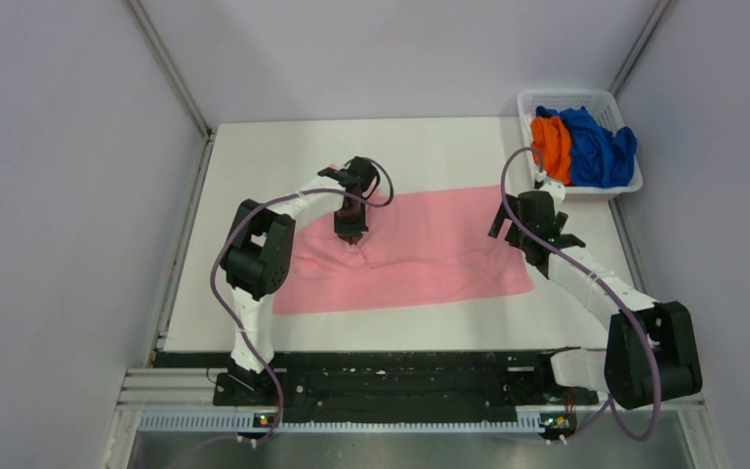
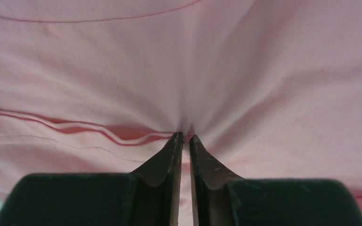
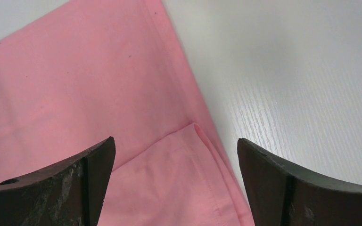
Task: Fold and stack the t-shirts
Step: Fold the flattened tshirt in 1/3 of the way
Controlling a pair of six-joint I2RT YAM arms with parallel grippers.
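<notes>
The robot's left gripper is pinching the pink t-shirt inside its edge and bunching the cloth into wrinkles, so it should open and take hold of the t-shirt's far edge.
The light pink t-shirt lies spread across the middle of the white table. My left gripper points down at the shirt's left part and is shut on a pinch of pink cloth. In the left wrist view the shirt puckers into wrinkles that run to the closed tips of the gripper. My right gripper stands open over the shirt's right edge. In the right wrist view a folded hem corner of the shirt lies between the wide fingers of that gripper, untouched. The orange t-shirt and the blue t-shirt lie crumpled in the basket.
The white plastic basket stands at the table's far right corner. Grey walls close in the table on the left, the back and the right. Bare white tabletop shows right of the pink shirt.
</notes>
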